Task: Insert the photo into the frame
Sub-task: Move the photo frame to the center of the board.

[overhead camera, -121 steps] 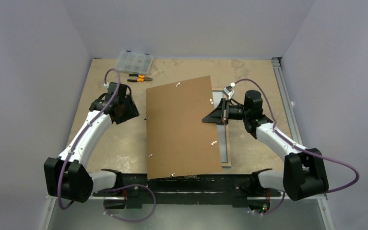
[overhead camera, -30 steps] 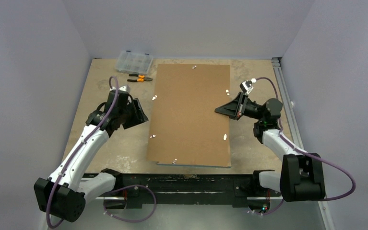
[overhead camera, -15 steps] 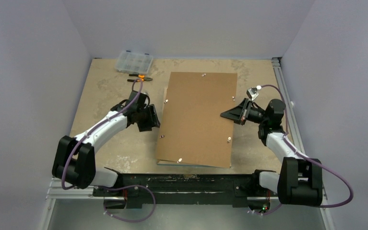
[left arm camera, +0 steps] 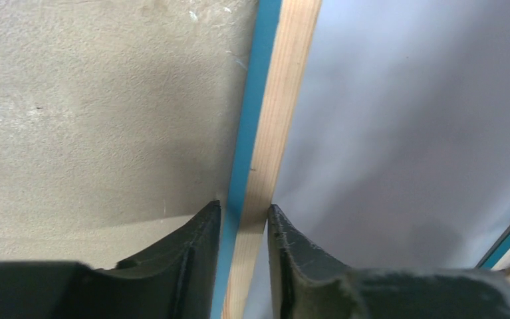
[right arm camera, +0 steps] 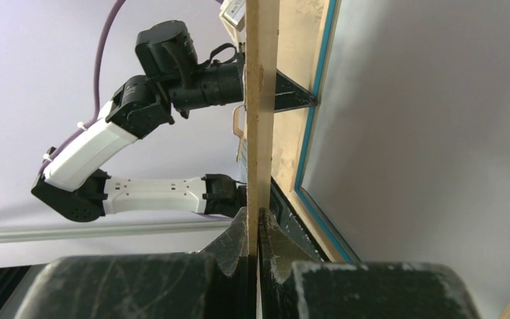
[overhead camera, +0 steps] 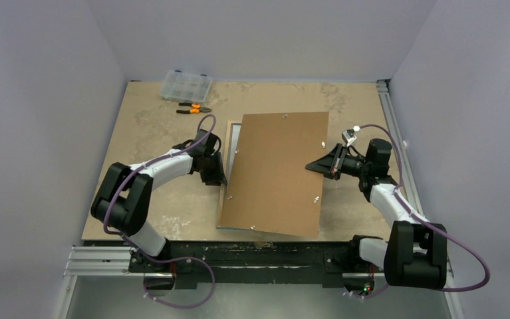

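Next, I should pull the frame to the left by its rail (left arm camera: 251, 194) with my left gripper before I open it and back it away, because the frame still lies askew on the table.
The frame (overhead camera: 230, 143) lies on the table, mostly under the brown backing board (overhead camera: 275, 173), with only its left strip showing. My left gripper (overhead camera: 222, 178) is at that left rail. In the left wrist view its jaws (left arm camera: 244, 209) pinch the blue-and-wood rail (left arm camera: 275, 100). My right gripper (overhead camera: 308, 164) is shut on the board's right edge, holding it tilted above the frame. That edge (right arm camera: 262, 100) runs up from the closed jaws (right arm camera: 253, 212). A pale grey surface (right arm camera: 438, 133) fills the frame's blue-edged opening (right arm camera: 307, 156). I cannot tell if it is the photo.
A clear organiser box (overhead camera: 185, 85) and orange-handled pliers (overhead camera: 194, 107) lie at the far left. A metal rail (overhead camera: 395, 133) runs down the table's right side. The black base bar (overhead camera: 258, 256) sits along the near edge.
My left arm swung in to the frame's left rail and its jaws closed round it. The board shifted right and tilted, uncovering the frame's left strip. The right gripper kept its hold.
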You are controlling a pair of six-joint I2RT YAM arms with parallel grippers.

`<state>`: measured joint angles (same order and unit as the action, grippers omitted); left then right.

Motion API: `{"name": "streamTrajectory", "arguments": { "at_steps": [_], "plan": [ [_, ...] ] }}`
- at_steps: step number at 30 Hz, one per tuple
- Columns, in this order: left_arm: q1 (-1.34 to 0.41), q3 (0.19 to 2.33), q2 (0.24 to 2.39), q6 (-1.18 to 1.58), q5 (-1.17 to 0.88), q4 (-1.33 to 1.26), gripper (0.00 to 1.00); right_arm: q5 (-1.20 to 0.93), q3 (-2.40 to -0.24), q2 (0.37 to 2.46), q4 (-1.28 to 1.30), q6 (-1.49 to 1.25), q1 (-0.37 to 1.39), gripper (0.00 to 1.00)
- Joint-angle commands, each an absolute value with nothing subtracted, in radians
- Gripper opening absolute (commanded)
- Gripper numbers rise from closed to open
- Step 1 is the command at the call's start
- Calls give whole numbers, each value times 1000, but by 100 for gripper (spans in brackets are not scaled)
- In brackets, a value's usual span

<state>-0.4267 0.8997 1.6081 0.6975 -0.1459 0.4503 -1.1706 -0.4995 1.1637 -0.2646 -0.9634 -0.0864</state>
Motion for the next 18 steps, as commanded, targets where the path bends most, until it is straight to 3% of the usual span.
{"name": "streamTrajectory", "arguments": {
  "at_steps": [1,4,8,18],
  "plan": [
    [-429,921,1564,687,-74,464,20,-1185,-559,1164,-249,-914,-92,0],
    [-427,911,1542,678,-51,477,8,-1172,-563,1180,-239,-906,-92,0],
    [-426,904,1534,678,-41,488,0,-1168,-570,1193,-240,-898,-88,0],
    [-408,868,1494,631,-4,516,0,-1143,-578,1248,-291,-902,-10,0]
  ]
}}
